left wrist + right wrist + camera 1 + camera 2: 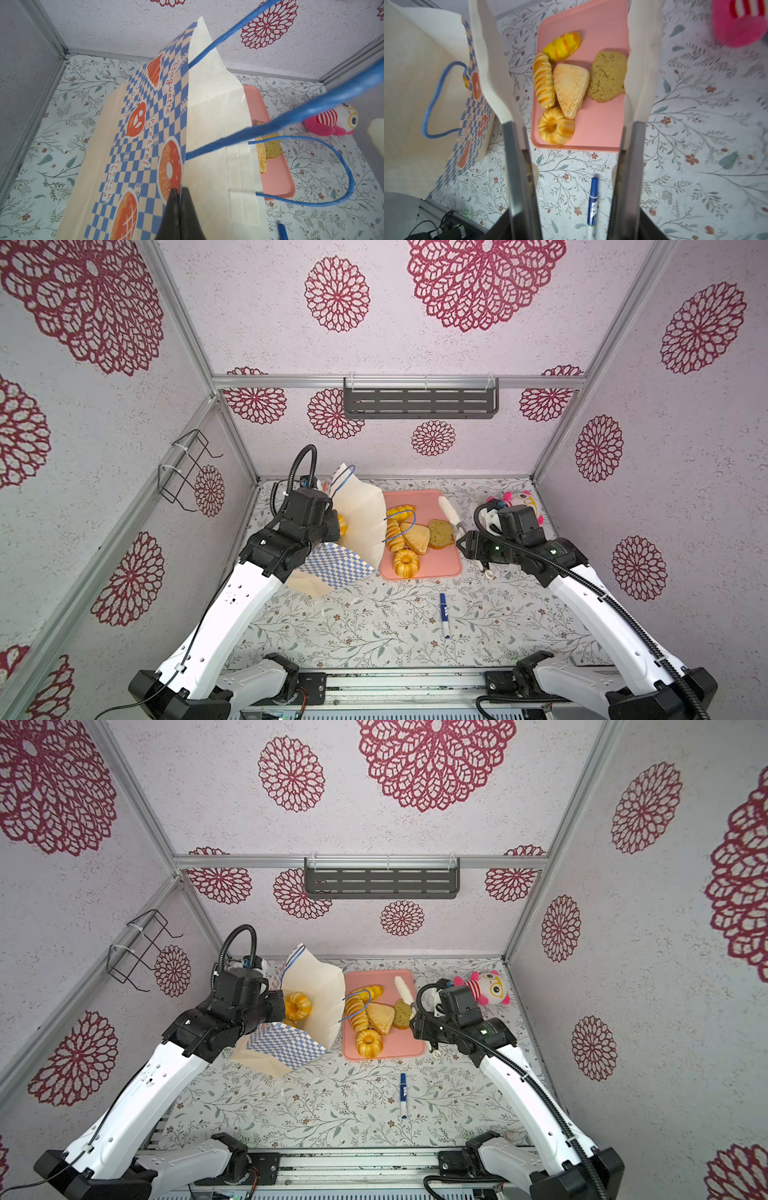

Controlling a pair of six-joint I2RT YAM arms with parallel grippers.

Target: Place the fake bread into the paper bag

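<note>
The triangular pie's long sides face the open tongs, so my right gripper should keep bringing them down until they reach around the pie, and then close.
The paper bag stands tilted at the back left with its mouth open. My left gripper is shut on its checked rim. One ring cake lies inside the bag. On the pink tray lie more fake bread: a ring cake, a ridged loaf, a triangular pie, a brownish bun and a long loaf. My right gripper holds cream-tipped tongs. They hang open above the tray's right side with nothing between them.
A pink striped plush toy sits at the back right. A blue marker lies on the flowered table in front of the tray. A dark shelf hangs on the back wall and a wire rack on the left wall.
</note>
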